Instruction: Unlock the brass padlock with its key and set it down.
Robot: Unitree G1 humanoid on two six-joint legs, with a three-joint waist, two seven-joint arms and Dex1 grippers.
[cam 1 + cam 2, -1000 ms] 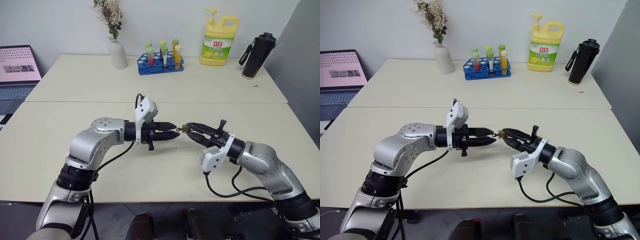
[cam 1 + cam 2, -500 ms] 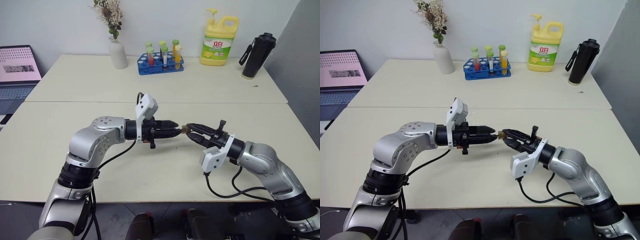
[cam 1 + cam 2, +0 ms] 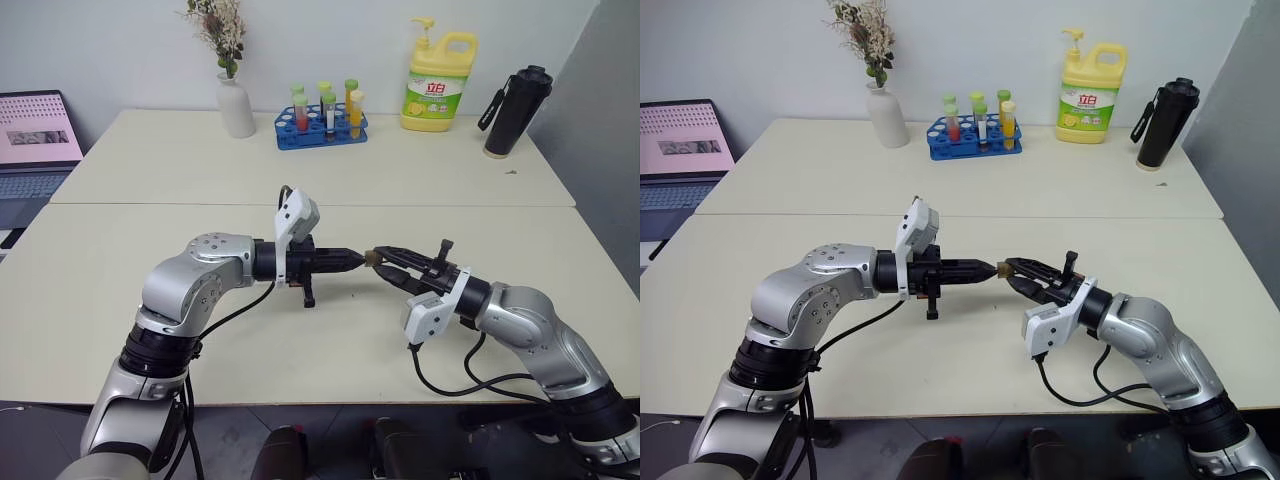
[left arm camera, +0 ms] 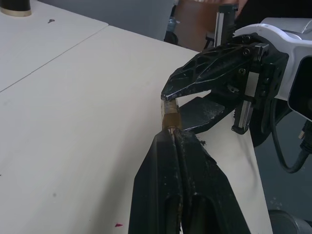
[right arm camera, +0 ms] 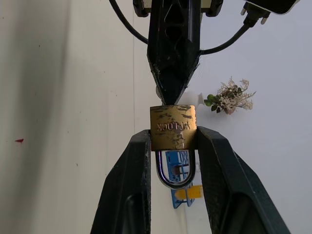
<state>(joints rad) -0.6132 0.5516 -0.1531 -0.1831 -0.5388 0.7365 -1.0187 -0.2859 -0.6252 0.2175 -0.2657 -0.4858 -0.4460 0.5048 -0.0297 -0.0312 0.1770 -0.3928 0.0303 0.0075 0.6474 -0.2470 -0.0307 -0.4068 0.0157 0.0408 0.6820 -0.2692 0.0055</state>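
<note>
The shackle (image 5: 176,184) is inside my right gripper, which is holding the padlock's body. Next, my left gripper takes the body (image 5: 173,127) so that my right gripper is free for the shackle.
The brass padlock (image 5: 173,124) is held above the table between the fingers (image 5: 139,165) of my right gripper (image 3: 377,257), which is shut on its body. Its silvery shackle (image 5: 175,178) points back toward that wrist. My left gripper (image 3: 354,258) comes level from the opposite side. Its two black fingertips (image 4: 168,146) are pressed together and touch the padlock's (image 4: 170,117) bottom face. The key is hidden between those shut tips.
At the back of the table (image 3: 300,330) stand a blue rack of test tubes (image 3: 322,125), a white vase (image 3: 236,105), a yellow detergent bottle (image 3: 437,80) and a black flask (image 3: 515,110). A laptop (image 3: 35,140) sits far left.
My left fingers were apart and have closed over the small stub that stuck out of the padlock's bottom. My left arm has edged right, toward the padlock; my right arm has stayed in place.
</note>
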